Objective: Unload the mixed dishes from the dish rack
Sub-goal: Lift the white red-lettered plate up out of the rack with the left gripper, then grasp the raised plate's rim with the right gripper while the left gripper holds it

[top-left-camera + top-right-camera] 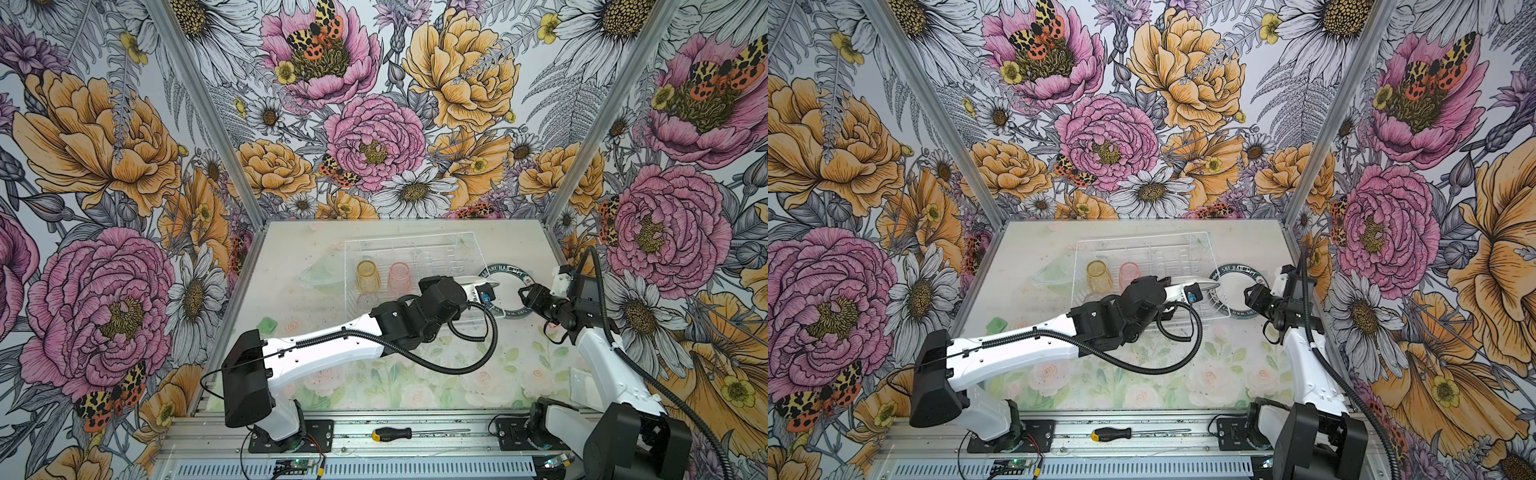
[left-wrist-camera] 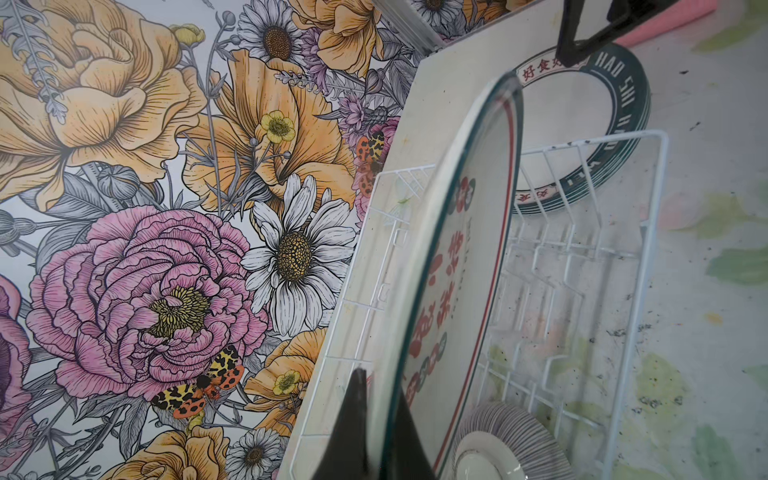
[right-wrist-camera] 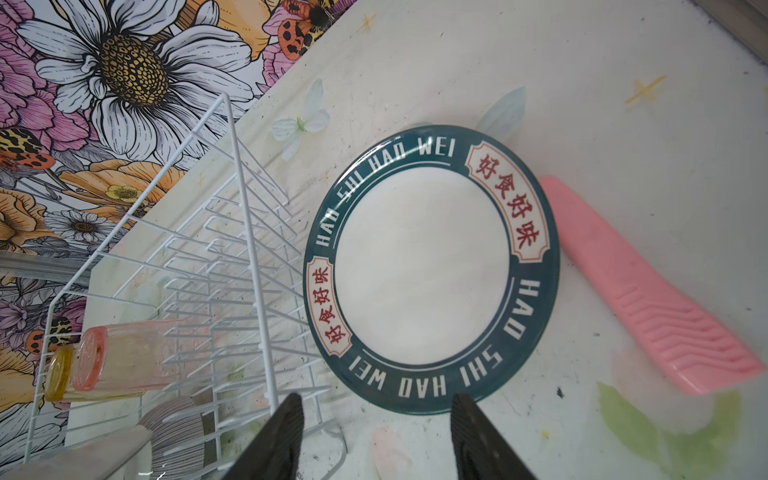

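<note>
My left gripper is holding the printed plate on edge (image 2: 457, 280) short of the plate stack. My right gripper should grab the printed plate's free rim (image 2: 507, 89) and set the plate down flat.
My left gripper (image 2: 382, 388) (image 1: 490, 286) is shut on the rim of a round plate (image 2: 457, 270) with a red printed centre. It holds the plate on edge above the right end of the white wire dish rack (image 1: 411, 237) (image 2: 660, 208). An amber tumbler (image 1: 368, 276), a pink tumbler (image 1: 400, 278) and a clear tumbler (image 1: 368, 298) lie in the rack's left part. The ribbed purplish-grey bowl (image 2: 511, 436) sits in the rack under the held plate. A stack of teal-rimmed plates (image 3: 424, 270) (image 1: 509, 272) rests on the table right of the rack. My right gripper (image 3: 376, 401) (image 1: 525, 293) hangs open and empty just beside it.
A pink flat tool (image 3: 648, 291) lies on the table beyond the teal-rimmed plates. A pale green glass dish (image 1: 320, 272) sits left of the rack, and a small green piece (image 1: 269, 324) lies nearer the front. A screwdriver (image 1: 390, 434) rests on the front rail.
</note>
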